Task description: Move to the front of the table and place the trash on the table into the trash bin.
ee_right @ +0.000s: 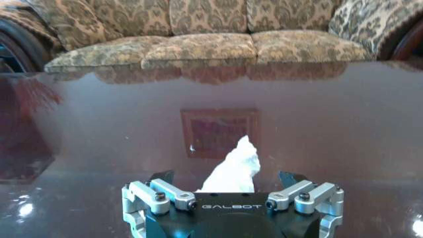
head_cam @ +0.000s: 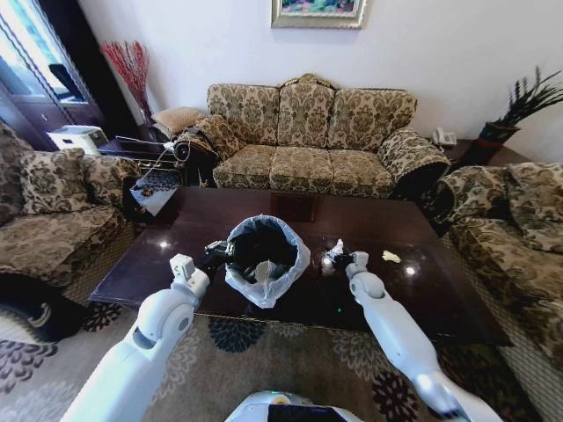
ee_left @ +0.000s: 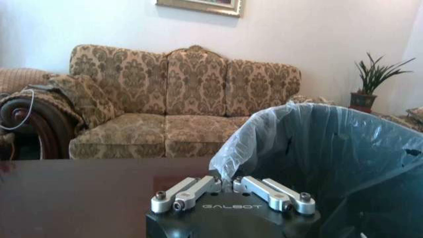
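The crumpled white paper (head_cam: 337, 248) is standing up in a soft, creased peak (ee_right: 244, 148), so its loose top will fall over to the side when I pick it up.
The trash bin (head_cam: 252, 291), black with a whitish bag over its rim, stands on the dark table (head_cam: 378, 220) near its front edge. My left gripper (head_cam: 217, 253) is at the bin's left rim; in the left wrist view this gripper (ee_left: 223, 181) is shut on the bag's folded edge (ee_left: 228, 158). Just right of the bin lies a crumpled white paper (head_cam: 336, 247). My right gripper (head_cam: 336, 260) is down at it, open, and the paper (ee_right: 235, 166) stands up between its fingers (ee_right: 162, 176). A pale yellowish scrap (head_cam: 391, 257) lies farther right.
A patterned sofa (head_cam: 303, 132) runs along the table's far side, with armchairs at the left (head_cam: 53, 202) and right (head_cam: 510, 220). A cluttered side table (head_cam: 154, 171) sits at the far left corner. Patterned carpet (head_cam: 237, 352) lies under me.
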Controlling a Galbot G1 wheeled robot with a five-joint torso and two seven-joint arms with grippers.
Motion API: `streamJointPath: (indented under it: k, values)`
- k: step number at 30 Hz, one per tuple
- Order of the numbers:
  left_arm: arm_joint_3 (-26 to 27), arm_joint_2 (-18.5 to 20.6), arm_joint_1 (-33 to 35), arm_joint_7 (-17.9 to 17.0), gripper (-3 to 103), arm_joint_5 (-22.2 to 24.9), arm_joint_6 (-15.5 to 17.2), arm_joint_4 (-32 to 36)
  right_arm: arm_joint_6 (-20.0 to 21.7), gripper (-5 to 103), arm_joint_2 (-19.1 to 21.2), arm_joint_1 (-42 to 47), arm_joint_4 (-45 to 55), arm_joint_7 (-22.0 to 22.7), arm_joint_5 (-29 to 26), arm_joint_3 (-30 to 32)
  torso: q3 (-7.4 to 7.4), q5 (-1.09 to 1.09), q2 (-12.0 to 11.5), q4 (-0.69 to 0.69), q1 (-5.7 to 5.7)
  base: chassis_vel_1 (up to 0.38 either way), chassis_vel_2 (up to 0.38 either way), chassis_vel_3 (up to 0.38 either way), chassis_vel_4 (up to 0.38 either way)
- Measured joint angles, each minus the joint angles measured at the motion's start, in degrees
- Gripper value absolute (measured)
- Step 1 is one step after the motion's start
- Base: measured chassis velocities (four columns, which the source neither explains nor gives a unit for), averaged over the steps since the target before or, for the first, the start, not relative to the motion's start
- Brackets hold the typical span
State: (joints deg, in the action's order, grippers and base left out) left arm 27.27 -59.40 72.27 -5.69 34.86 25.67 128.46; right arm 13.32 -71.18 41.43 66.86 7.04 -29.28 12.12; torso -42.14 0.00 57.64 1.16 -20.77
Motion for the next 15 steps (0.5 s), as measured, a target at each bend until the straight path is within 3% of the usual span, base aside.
streamJointPath:
  k: [4, 11, 15]
  values:
    - [-0.24, 0.19, 0.05, 0.06, 3, 0.01, 0.0, -0.17, -2.96, 100, -2.42, -2.75, -7.89, -3.99, 2.33, 1.43, 0.0, 0.0, 0.0, 0.0, 0.0, 0.0, 0.0, 0.0, 0.0]
    - [-0.22, 0.75, -0.43, 0.1, 3, 0.33, 0.0, -0.46, -4.79, 102, -4.7, -5.32, -13.34, -5.82, 3.29, 2.56, 0.0, -0.03, 0.0, 0.0, 0.01, 0.0, 0.0, 0.0, 0.0]
    - [0.1, 1.11, -0.48, 0.13, 3, 0.53, 0.0, -0.45, -5.18, 92, -4.97, -5.56, -13.93, -6.38, 3.58, 2.54, 0.01, -0.04, 0.01, -0.01, 0.02, 0.0, 0.0, 0.0, 0.0]
